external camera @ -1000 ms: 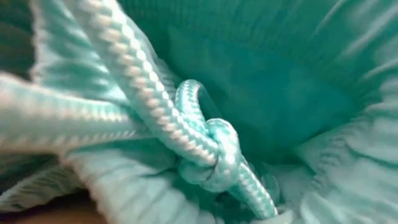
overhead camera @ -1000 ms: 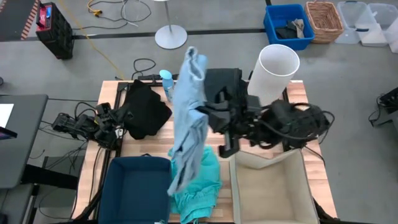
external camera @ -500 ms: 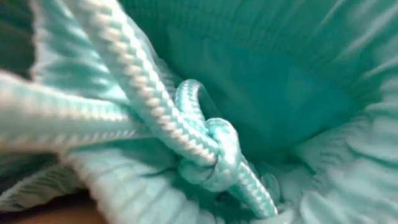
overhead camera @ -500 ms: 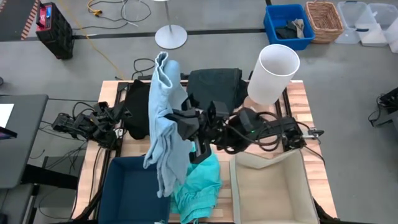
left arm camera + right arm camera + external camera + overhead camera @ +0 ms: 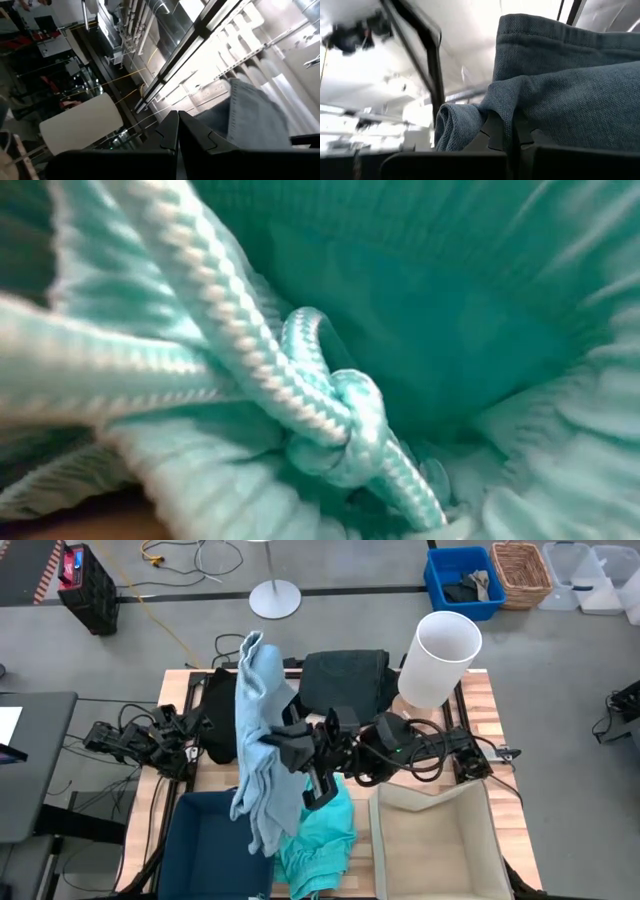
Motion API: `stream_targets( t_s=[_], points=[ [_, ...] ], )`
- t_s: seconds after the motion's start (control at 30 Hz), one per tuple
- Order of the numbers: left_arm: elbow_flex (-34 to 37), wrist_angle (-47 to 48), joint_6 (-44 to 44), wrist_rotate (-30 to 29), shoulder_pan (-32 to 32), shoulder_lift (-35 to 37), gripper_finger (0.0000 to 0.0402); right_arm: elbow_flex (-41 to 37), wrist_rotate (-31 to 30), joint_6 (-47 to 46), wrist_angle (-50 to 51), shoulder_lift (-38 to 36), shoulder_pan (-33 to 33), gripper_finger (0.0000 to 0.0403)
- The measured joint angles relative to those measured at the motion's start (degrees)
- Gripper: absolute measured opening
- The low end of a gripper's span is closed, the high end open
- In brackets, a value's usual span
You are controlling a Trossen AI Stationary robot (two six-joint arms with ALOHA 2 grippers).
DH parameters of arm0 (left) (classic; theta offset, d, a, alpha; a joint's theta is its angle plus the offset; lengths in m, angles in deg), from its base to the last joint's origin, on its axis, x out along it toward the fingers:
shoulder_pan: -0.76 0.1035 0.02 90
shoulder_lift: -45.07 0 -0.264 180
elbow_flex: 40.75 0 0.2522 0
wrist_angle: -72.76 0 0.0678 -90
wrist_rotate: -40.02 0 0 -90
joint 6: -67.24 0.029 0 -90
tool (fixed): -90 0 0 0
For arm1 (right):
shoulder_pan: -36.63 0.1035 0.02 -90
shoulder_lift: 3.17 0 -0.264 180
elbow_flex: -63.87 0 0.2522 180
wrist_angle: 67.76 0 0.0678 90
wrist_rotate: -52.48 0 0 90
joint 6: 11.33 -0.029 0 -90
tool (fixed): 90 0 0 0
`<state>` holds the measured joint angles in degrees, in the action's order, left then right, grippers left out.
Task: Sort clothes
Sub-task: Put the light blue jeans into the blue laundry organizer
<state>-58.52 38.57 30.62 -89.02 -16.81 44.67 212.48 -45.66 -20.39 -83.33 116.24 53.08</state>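
My right gripper should keep lowering the garment across the bin [image 5: 210, 848] and let go there, with the pale blue garment's lower end [image 5: 266, 837] over the dark blue bin's edge.
My right gripper [image 5: 287, 736] is raised over the table's middle and shut on the pale dusty blue garment [image 5: 258, 740], which also shows in the right wrist view [image 5: 560, 85]. The turquoise garment [image 5: 322, 835] lies on the table's near edge, and its drawstring knot [image 5: 345, 420] fills the low view. The black garment [image 5: 235, 715] lies at the far left. The dark teal-black garment [image 5: 345, 675] lies at the far middle. My left gripper [image 5: 177, 135] is shut and empty at the table's left [image 5: 185, 735]. My right gripper pinches a bunched fold of the pale blue garment [image 5: 492, 107] between its two fingers [image 5: 495, 132], more than one layer. The fingers slant upward, with the ceiling behind them. The garment is lifted off the table and hangs in a long strip, its lower end [image 5: 262, 835] over the dark blue bin's edge.
A dark blue bin [image 5: 205, 840] stands at the near left and a beige bin [image 5: 470, 850] at the near right. A white cylinder [image 5: 440, 660] stands at the far right. On the floor beyond are a blue crate [image 5: 440, 580] and a wicker basket [image 5: 522, 570].
My right gripper has carried the pale blue garment toward the table's left edge, from over the middle toward the dark blue bin. The garment has stayed hanging, and its lower end has moved from over the turquoise garment to the bin's edge.
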Motion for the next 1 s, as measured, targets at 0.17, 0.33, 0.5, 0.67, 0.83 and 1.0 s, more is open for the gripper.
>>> stream_targets(
  t_s=[0.17, 0.33, 0.5, 0.67, 0.83, 1.0],
  points=[
    [0.0, 0.9, 0.0, 0.0, 0.0, 0.0, 0.0006, -0.1, 4.1, -1.9, 10.9, 0.0, 0.0, 0.0],
    [0.0, 0.9, 0.0, 0.0, 0.0, 0.0, 0.0006, -0.1, 7.2, -4.2, 16.7, 0.8, 0.0, 0.0],
    [0.0, 0.7, -0.1, 0.1, 0.0, 0.0, 0.0006, 0.0, 13.6, -8.9, 19.2, 3.4, -0.1, 0.0],
    [0.0, 0.6, -0.5, 0.1, 0.0, 0.0, 0.0006, 0.0, 18.0, -15.0, 23.0, 6.6, -0.9, 0.0],
    [0.0, 0.6, -0.8, 0.2, 0.0, 0.0, 0.0006, 0.0, 21.5, -20.1, 23.6, 9.8, -1.8, 0.0],
    [0.0, 0.6, -0.9, 0.3, 0.0, 0.0, 0.0006, 0.0, 24.0, -23.1, 23.2, 12.7, -2.0, 0.0]
  ],
)
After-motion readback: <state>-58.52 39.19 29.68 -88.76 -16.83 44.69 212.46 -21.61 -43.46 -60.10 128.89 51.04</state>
